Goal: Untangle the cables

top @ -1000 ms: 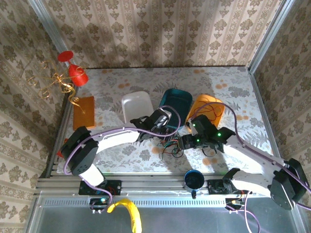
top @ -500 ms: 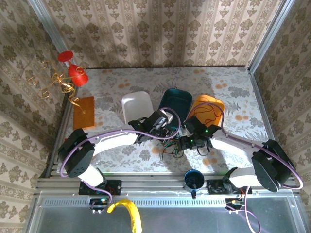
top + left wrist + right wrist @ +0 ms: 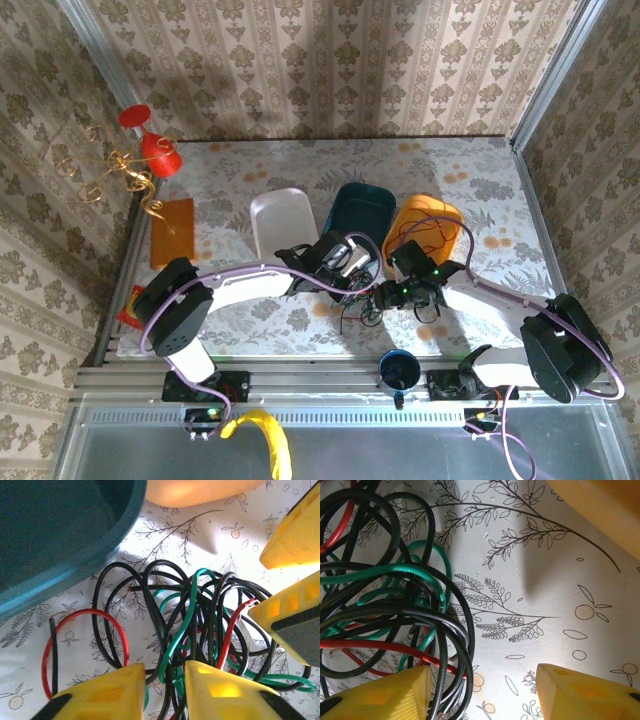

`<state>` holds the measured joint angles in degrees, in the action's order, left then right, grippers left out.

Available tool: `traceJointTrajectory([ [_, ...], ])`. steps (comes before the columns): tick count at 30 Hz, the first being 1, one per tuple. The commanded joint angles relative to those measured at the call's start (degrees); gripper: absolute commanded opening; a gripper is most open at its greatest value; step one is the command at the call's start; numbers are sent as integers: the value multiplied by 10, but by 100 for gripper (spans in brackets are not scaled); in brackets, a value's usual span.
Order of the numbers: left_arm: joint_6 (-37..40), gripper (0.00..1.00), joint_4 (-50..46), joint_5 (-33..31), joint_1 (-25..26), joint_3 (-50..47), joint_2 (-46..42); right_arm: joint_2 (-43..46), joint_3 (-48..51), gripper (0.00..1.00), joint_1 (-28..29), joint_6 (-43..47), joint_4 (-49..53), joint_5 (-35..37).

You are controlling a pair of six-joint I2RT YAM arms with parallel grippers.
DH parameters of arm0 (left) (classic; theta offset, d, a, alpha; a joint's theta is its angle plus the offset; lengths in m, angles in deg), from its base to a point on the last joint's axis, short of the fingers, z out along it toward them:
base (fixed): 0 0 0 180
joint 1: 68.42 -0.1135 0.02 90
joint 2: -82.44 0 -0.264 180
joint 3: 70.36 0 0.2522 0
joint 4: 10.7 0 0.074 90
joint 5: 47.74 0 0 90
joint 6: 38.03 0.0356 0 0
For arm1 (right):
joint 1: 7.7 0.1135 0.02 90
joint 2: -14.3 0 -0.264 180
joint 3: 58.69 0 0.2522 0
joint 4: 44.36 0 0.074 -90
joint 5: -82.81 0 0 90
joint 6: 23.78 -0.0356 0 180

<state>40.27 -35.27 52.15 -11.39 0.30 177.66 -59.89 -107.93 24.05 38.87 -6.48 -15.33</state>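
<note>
My left gripper should move over and take only the red wire on top, beside my right gripper, because green and black wires are bunched at my left gripper's fingers.
The cables are a tangled heap of thin black, green and red wires on the flowered tablecloth, just in front of the teal bin. My left gripper reaches into the heap from the left. In the left wrist view the left gripper has its yellow fingers drawn close together on green and black strands of the cables. My right gripper stands at the heap's right side. The right gripper is open, its left finger against the cables and one black loop lying between the fingers.
A white bin and an orange bin holding a red wire flank the teal bin. A blue cup stands at the near edge. A brown pad and a red-and-gold ornament sit far left. The right gripper's fingers show at the right of the left wrist view.
The left jaws have closed from wide to narrow on strands of the heap. The right arm has swung in closer to the tangle, its jaws a little narrower.
</note>
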Motion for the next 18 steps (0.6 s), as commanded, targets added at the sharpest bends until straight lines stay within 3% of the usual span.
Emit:
traceJointTrajectory([
  [1,29,24,-15,36,4,23,10,11,6,59,-5,-4,1,-12],
  [12,34,28,-29,108,5,10,-14,13,13,58,-17,-9,-2,-18],
  [18,41,30,-33,114,7,8,-15,15,12,58,-19,-10,0,-17],
])
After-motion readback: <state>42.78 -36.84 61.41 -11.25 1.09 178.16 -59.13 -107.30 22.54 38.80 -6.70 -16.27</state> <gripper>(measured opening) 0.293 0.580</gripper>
